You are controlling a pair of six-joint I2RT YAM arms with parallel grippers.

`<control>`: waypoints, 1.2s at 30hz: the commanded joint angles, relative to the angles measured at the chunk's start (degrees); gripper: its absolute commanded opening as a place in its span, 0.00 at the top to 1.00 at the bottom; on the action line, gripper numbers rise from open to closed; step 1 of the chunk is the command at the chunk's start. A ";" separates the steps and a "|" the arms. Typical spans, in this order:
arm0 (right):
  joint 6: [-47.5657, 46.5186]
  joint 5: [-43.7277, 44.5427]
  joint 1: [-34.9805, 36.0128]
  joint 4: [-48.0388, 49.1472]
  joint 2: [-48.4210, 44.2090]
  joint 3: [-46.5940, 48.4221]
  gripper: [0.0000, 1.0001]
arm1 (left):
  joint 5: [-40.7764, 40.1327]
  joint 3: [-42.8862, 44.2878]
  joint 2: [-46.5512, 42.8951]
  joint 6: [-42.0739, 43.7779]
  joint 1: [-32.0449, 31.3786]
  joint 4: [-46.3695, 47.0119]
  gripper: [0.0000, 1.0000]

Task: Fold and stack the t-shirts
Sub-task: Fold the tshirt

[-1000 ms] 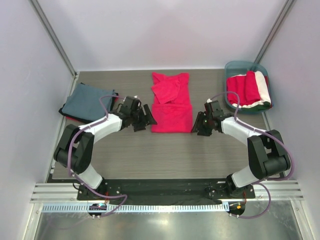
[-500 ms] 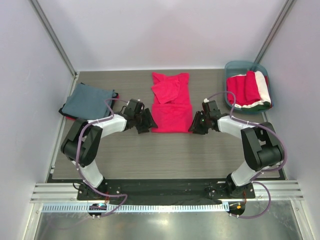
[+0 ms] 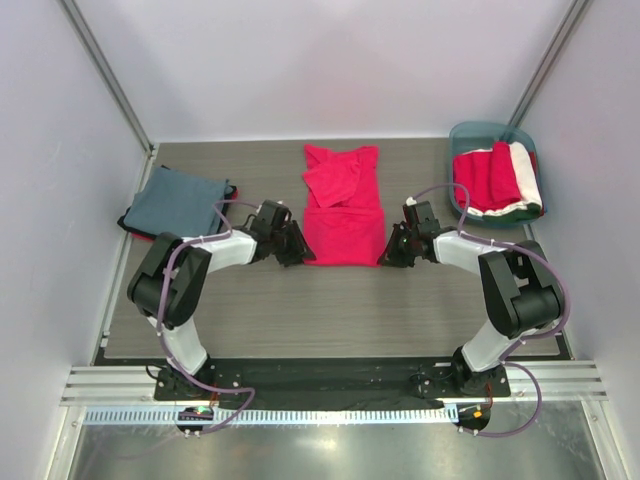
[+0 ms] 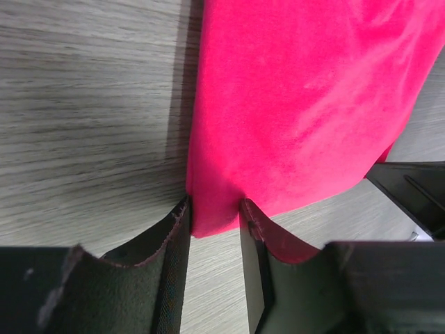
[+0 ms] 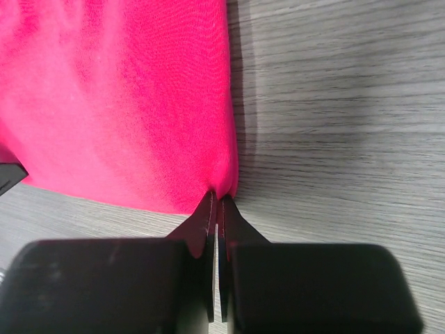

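The red t-shirt's near corner is loose between the open fingers of my left gripper, so next I close them on the corner first and then fold the t-shirt's near edge over.
A crimson-red t-shirt lies flat mid-table, its far part folded back on itself. My left gripper is at the shirt's near left corner. In the left wrist view the jaws stand partly apart, and the red t-shirt's corner fills the gap between them. My right gripper is at the near right corner. In the right wrist view it is shut, pinching the red t-shirt's edge. A folded blue-grey t-shirt rests at the far left.
A teal tub at the far right holds red and white t-shirts. White walls close in the grey wood table on three sides. A metal rail runs along the near edge behind the arm bases.
Both grippers slid inward onto the red shirt's near corners. The right jaws closed on the right corner. The left jaws narrowed around the left corner.
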 commanded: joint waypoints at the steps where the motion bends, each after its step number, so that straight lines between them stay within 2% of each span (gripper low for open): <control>1: -0.80 0.23 0.23 -0.17 0.40 0.61 0.99 | -0.49 -1.50 0.86 -0.62 -0.58 2.12 0.65; 3: -0.80 0.32 0.32 -0.43 -0.13 0.61 0.99 | -0.40 -1.59 1.29 -0.70 -0.58 2.30 0.66; 6: -0.80 0.05 0.32 -0.96 -0.92 0.70 0.99 | -0.40 -1.59 2.00 -1.06 -0.67 2.65 0.79; 7: -0.71 -0.03 0.32 -1.05 -1.18 0.70 0.99 | -0.40 -1.77 2.00 -1.23 -0.67 2.74 0.93; 8: -0.62 -0.04 0.23 -1.40 -1.45 0.70 0.99 | -0.40 -1.86 1.74 -1.23 -0.67 2.82 0.99; 11: -0.80 0.05 0.32 -2.28 -3.38 0.35 0.99 | -0.84 -3.00 0.25 -0.88 -0.67 2.39 1.00; 15: -0.36 -0.65 0.23 -3.51 -7.06 -1.23 0.99 | -1.19 -5.62 -2.74 -0.26 -1.28 0.98 1.00; 16: -0.27 -0.82 0.23 -3.60 -8.55 -2.19 0.99 | -1.37 -6.16 -3.01 -0.26 -1.54 0.98 0.91; 19: -0.01 -1.00 0.32 -3.86 -11.02 -3.69 0.99 | -2.59 -8.09 -4.59 -0.35 -2.95 0.98 0.51; 20: -0.01 -1.00 0.23 -3.95 -11.38 -3.96 0.99 | -2.95 -8.62 -5.11 -0.27 -3.73 1.15 0.48; 29: -0.45 -0.91 0.41 -4.39 -11.20 -4.40 0.99 | -5.93 -12.93 -11.35 -1.06 -4.45 -0.77 0.48; 36: -0.53 -1.00 0.41 -4.39 -11.38 -4.40 0.99 | -4.71 -10.21 -6.80 -1.67 -4.53 0.80 0.65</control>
